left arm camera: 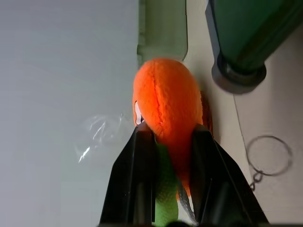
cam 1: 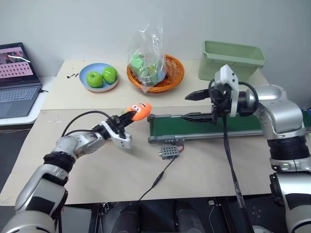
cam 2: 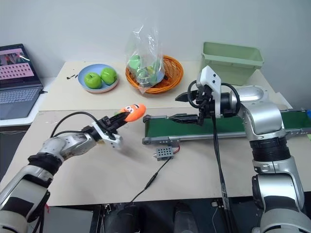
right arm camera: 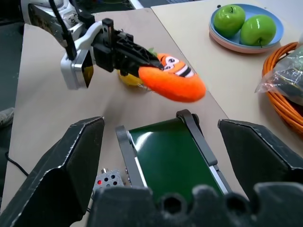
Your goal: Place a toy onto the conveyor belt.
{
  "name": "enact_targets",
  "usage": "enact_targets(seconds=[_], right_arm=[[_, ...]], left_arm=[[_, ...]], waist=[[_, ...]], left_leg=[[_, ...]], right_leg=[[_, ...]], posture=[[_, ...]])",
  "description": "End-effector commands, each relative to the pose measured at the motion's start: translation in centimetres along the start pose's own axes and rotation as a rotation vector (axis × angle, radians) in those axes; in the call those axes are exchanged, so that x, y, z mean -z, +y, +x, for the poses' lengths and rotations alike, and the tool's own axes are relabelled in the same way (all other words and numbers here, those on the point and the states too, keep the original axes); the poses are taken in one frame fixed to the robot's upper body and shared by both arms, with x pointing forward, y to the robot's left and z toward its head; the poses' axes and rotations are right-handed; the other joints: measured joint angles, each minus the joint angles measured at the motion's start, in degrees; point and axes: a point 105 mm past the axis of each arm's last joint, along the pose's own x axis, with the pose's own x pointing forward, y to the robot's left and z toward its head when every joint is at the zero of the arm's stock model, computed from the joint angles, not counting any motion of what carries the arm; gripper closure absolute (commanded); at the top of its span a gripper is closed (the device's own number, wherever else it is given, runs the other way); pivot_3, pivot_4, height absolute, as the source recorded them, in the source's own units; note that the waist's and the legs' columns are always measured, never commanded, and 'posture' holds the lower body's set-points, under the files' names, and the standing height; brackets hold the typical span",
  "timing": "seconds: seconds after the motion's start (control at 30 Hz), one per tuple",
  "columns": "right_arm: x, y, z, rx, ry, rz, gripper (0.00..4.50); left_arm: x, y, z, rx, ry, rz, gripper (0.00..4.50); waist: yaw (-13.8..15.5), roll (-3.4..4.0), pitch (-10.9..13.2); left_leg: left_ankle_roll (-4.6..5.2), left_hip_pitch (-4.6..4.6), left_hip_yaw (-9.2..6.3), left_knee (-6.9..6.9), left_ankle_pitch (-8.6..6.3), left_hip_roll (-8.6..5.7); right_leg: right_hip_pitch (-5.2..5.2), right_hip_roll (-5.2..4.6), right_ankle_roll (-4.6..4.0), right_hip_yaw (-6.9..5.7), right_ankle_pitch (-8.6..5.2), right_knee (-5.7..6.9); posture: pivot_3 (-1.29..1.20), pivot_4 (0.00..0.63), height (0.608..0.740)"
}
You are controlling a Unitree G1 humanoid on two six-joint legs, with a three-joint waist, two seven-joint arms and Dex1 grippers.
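Observation:
My left gripper is moving with the orange toy's body (cam 1: pixel 141 111) sticking out past the fingers toward the empty belt end (cam 1: pixel 163 125). It should keep going until the toy is over the belt.
The orange toy (cam 1: pixel 139 110) with green leaves and a little face is pinched at its leafy end, and my left gripper (cam 1: pixel 127 116) is shut on it. The toy (right arm camera: pixel 173 82) hangs just above the table, a short way off the left end of the dark-green conveyor belt (cam 1: pixel 194 127). In the left wrist view both black fingers (left arm camera: pixel 142 156) press on the toy (left arm camera: pixel 165 99). My right gripper (cam 1: pixel 192 106) is open and empty. It points left and hovers over the left part of the belt (right arm camera: pixel 170 156).
A yellow toy (right arm camera: pixel 128 80) lies on the table under my left gripper. At the back stand a blue plate (cam 1: pixel 99 90) with two green apples, an orange basket (cam 1: pixel 170 77) holding a plastic bag, and a pale green bin (cam 1: pixel 233 58). A grey box (cam 1: pixel 169 152) with a cable sits before the belt. A laptop (cam 1: pixel 17 82) is far left.

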Motion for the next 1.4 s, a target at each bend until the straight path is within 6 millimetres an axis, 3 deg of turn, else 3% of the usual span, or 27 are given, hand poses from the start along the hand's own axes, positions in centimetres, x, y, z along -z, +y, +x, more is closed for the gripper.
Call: enact_targets(seconds=[0.03,0.27,0.53,0.7,0.8,0.9,1.23,1.4], right_arm=[[-1.4,0.1,-0.6,0.024,-0.046,-0.035,0.00],[-1.3,0.4,-0.5,0.037,-0.055,-0.033,0.00],[-1.3,0.4,-0.5,0.055,-0.058,-0.033,0.00],[-1.1,0.3,-0.6,0.066,-0.052,-0.029,0.00],[-1.1,0.2,-0.6,0.069,-0.051,-0.028,0.00],[-1.1,-0.1,-0.5,0.073,-0.050,-0.031,0.00],[-1.1,-0.5,-0.3,0.070,-0.042,-0.044,0.00],[-0.9,-0.7,-1.0,0.076,-0.003,-0.065,0.00]], left_arm=[[-0.9,1.4,1.8,-0.049,-0.062,0.003,3.58],[-3.6,0.7,4.7,-0.016,-0.174,-0.009,3.58],[-4.3,0.2,5.7,0.016,-0.212,-0.012,3.58],[-4.1,0.9,5.8,0.027,-0.219,-0.038,2.22],[-4.1,2.5,5.8,-0.005,-0.237,-0.050,0.92],[-4.2,4.4,5.6,-0.055,-0.251,-0.078,0.17],[-1.7,9.7,4.4,-0.172,-0.130,-0.255,0.04],[-0.2,10.6,3.2,-0.153,-0.045,-0.679,0.04]], waist=[[0.1,-0.01,0.0],[0.2,-0.01,0.0],[0.0,-0.02,0.0],[0.1,-0.02,0.0],[0.1,-0.02,0.0],[0.1,-0.03,0.0],[0.0,-0.02,0.0],[-0.1,-0.02,0.0]], left_leg=[[0.00,0.00,-0.01,0.00,0.00,0.00],[0.02,-0.03,-0.01,0.08,-0.01,-0.04],[0.03,-0.02,-0.01,0.12,-0.01,-0.04],[0.05,-0.04,-0.01,0.19,-0.02,-0.05],[0.06,-0.06,-0.01,0.23,-0.03,-0.05],[0.07,-0.07,-0.02,0.28,-0.03,-0.04],[0.19,-0.14,-0.04,0.67,-0.11,-0.03],[0.20,-0.14,-0.07,0.69,-0.11,-0.02]], right_leg=[[0.01,0.00,0.00,0.00,0.00,0.00],[0.02,-0.01,0.01,0.00,0.00,0.01],[0.02,-0.01,0.02,0.02,-0.01,0.07],[0.02,-0.01,0.03,0.02,-0.01,0.07],[0.02,-0.01,0.03,0.03,-0.01,0.08],[0.02,-0.01,0.03,0.03,-0.01,0.10],[0.04,0.00,0.07,0.07,-0.01,0.21],[0.04,0.00,0.08,0.11,-0.02,0.22]], posture=[[0.00,0.150,0.740],[0.00,0.150,0.740],[0.00,0.150,0.740],[0.00,0.150,0.740],[0.00,0.150,0.740],[0.00,0.150,0.740],[0.00,0.150,0.740],[0.00,0.150,0.740]])
